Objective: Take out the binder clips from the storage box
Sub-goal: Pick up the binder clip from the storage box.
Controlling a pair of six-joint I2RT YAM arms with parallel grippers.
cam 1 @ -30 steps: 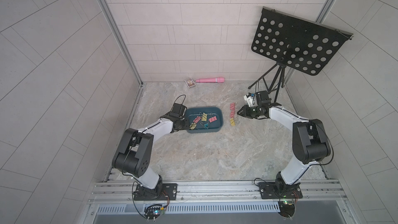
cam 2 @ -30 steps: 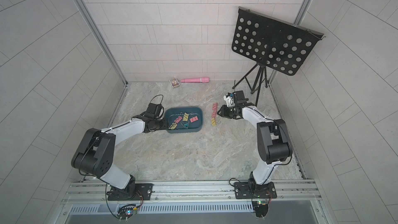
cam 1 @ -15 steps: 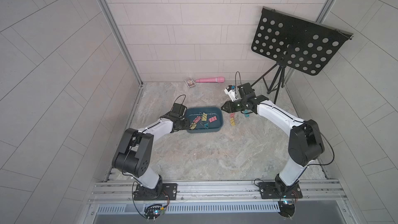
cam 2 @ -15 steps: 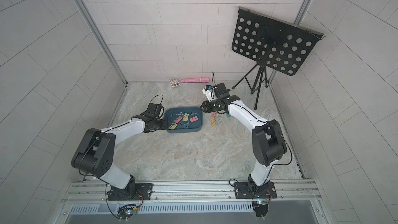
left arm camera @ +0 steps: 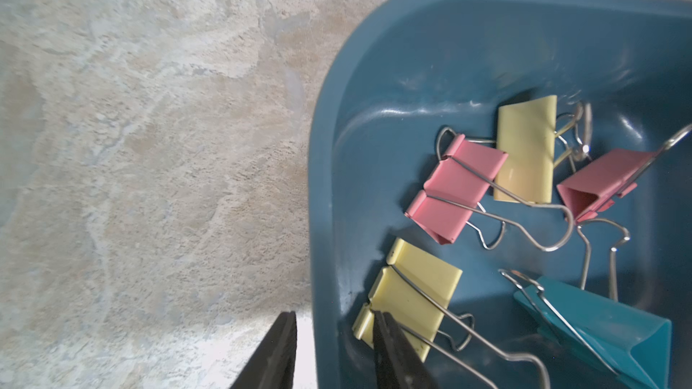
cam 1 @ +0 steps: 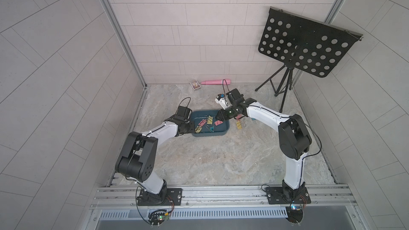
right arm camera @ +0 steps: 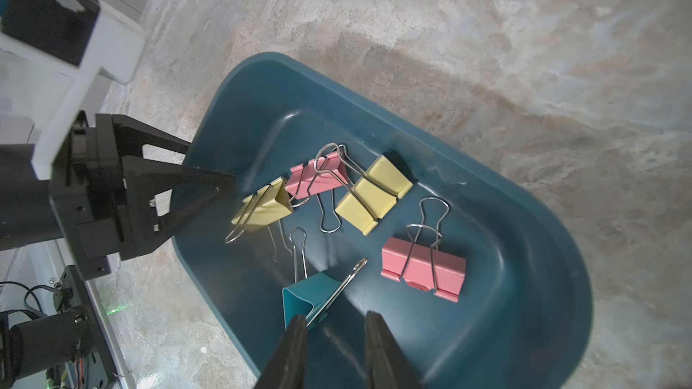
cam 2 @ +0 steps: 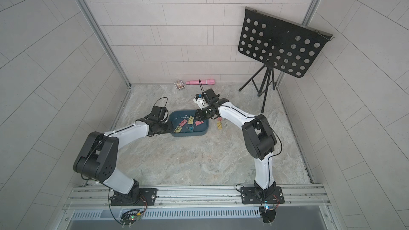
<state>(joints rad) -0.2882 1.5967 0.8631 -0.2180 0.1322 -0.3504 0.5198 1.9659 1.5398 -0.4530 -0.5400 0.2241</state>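
Note:
The lone pink clip [right arm camera: 447,269] is clear of the other clips with one wire handle [right arm camera: 424,232] up, so my right gripper should keep going down and close on that handle.
The dark teal storage box [cam 1: 210,134] [cam 2: 190,134] sits mid-floor with several pink, yellow and teal binder clips [cam 1: 205,122] [cam 2: 186,123] inside. My left gripper [left arm camera: 333,331] [cam 1: 191,127] straddles its left rim [left arm camera: 318,181], one finger outside and one inside beside a yellow clip [left arm camera: 412,293], open around the wall. My right gripper [right arm camera: 335,331] [cam 1: 218,116] hangs open over the box's right part with nothing between its fingers. A teal clip [right arm camera: 303,293] lies beside one finger and a pink clip [right arm camera: 423,267] just ahead. More clips [cam 1: 239,125] [cam 2: 219,125] lie on the floor right of the box.
A pink cylinder [cam 1: 215,82] and a small printed card box [cam 1: 195,84] lie against the back wall. A black perforated music stand [cam 1: 307,47] on a tripod [cam 1: 281,85] occupies the back right corner. Tiled walls close in left, back and right.
My right arm has swung left from over the clips on the floor to above the storage box. The left arm has stayed on the box's rim.

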